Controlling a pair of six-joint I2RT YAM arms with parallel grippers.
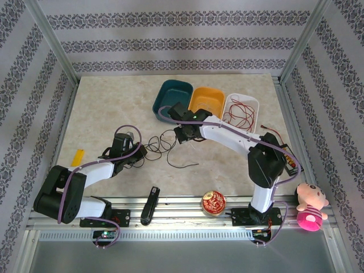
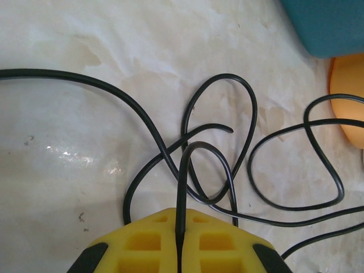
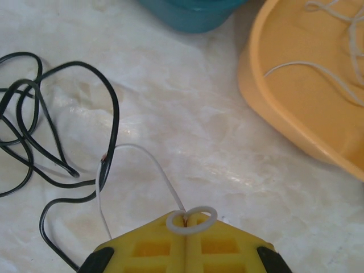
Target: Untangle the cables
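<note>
The white cable hooks around the black cable. My right gripper should therefore lift the white cable toward the orange bin while my left gripper holds the black cable in place.
A black cable lies in tangled loops mid-table between my two grippers. My left gripper is at the tangle's left side. In the left wrist view that gripper is shut on one strand of the black cable, which rises from between the yellow fingertips into overlapping loops. My right gripper is at the tangle's right side. It is shut on a thin white cable, a small loop of which sticks out at the tips. The white strand runs left and crosses the black cable.
Three bins stand at the back: teal, orange holding white cables, and white holding red cables. A yellow piece lies far left. A black tool, a red tin and a pink plush line the near edge.
</note>
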